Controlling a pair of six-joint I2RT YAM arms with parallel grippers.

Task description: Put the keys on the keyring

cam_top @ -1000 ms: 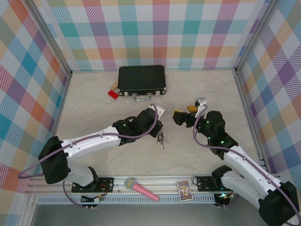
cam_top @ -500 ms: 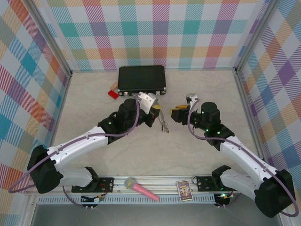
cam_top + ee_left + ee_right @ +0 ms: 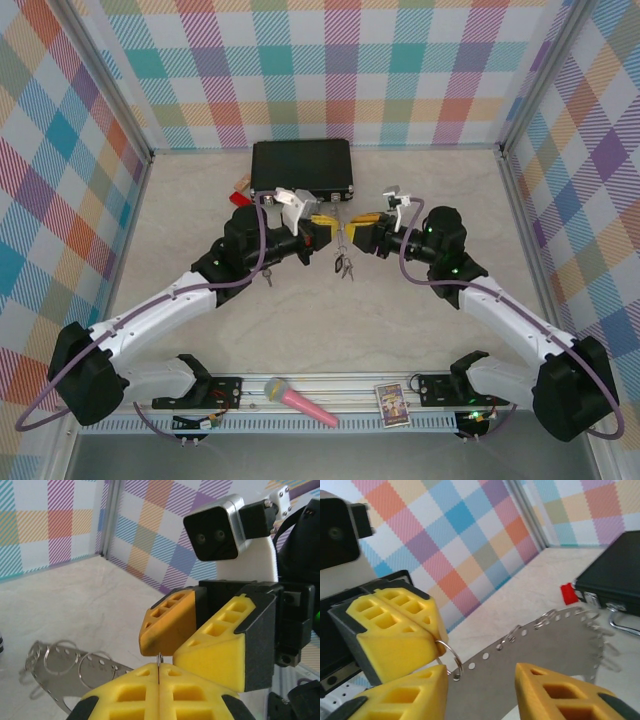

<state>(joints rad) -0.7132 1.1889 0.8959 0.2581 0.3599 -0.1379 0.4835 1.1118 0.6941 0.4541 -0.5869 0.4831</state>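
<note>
Only a small tip of the loop (image 3: 159, 658) shows above my left gripper's fingers. My right gripper should hold the loop (image 3: 457, 661) while my left gripper grips it lower down.
The keyring (image 3: 342, 250) is a flat grey metal hoop with holes and small loops along its rim. It hangs off the table between my two grippers, in front of the black case. My left gripper (image 3: 322, 226) is shut on one small loop (image 3: 159, 659) at the rim, and the hoop (image 3: 65, 662) dangles below it. My right gripper (image 3: 362, 231) faces it tip to tip. Its jaws stand apart at that loop (image 3: 449, 657), above the grey hoop (image 3: 530, 650), pinching nothing. Tiny dark keys (image 3: 343, 267) dangle at the hoop's lower end. Another tiny key-like thing (image 3: 267, 278) lies on the table.
A black case (image 3: 301, 168) lies at the back, just behind the grippers, with a red block (image 3: 240, 200) at its left corner. A pink microphone (image 3: 300, 400) and a small card box (image 3: 392, 403) rest on the front rail.
My left gripper has lifted the keyring off the table and carried it back towards the case. The right gripper has come in to meet it, and its jaws have narrowed from wide open.
</note>
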